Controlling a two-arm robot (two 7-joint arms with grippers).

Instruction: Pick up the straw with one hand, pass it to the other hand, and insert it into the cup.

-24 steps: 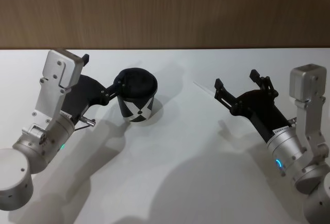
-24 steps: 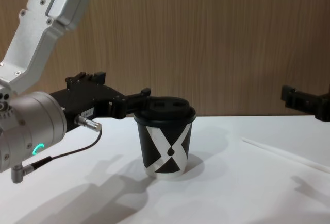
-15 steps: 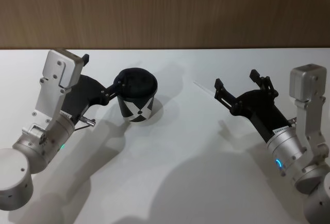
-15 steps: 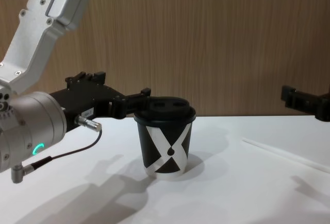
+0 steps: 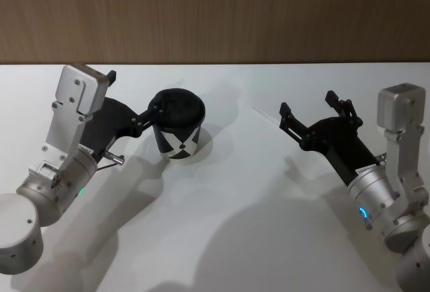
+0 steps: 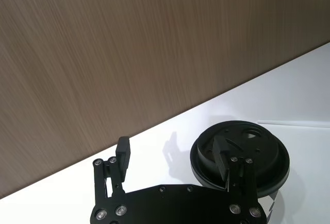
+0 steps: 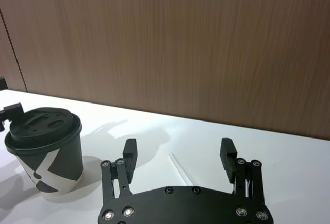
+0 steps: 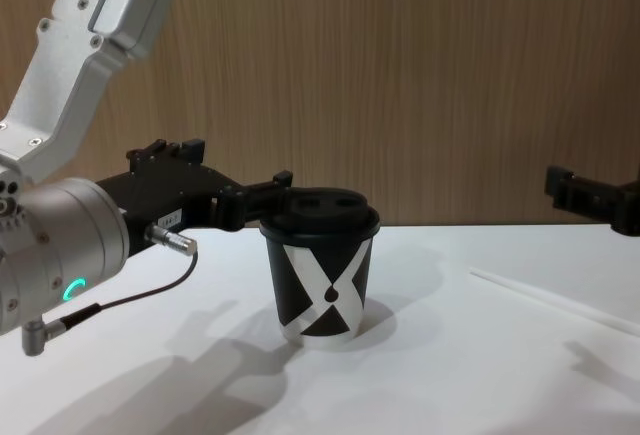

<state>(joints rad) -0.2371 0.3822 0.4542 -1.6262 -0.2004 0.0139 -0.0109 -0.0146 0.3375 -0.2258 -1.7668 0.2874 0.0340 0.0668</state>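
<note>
The thin white straw (image 5: 267,115) is lying in a straight line, so I expect its far end (image 5: 254,108) to stick out stiffly when I pick it up by its near end.
The black cup (image 5: 177,125) with a white X pattern and a black lid stands upright on the white table, also seen from the chest (image 8: 322,280). My left gripper (image 5: 134,93) is open at lid height; one fingertip (image 6: 223,157) reaches over the lid's rim, the other is off to the side. The thin white straw (image 5: 265,115) lies flat on the table to the right of the cup. My right gripper (image 5: 308,104) hovers open above the straw's near part, and the straw (image 7: 180,167) runs between its fingers, lower down. Nothing is held.
The white table (image 5: 235,205) ends at a wooden wall (image 5: 215,10) behind the cup and straw. The left arm's black cable (image 8: 130,300) hangs beside the cup. Bare tabletop lies between the cup and the straw.
</note>
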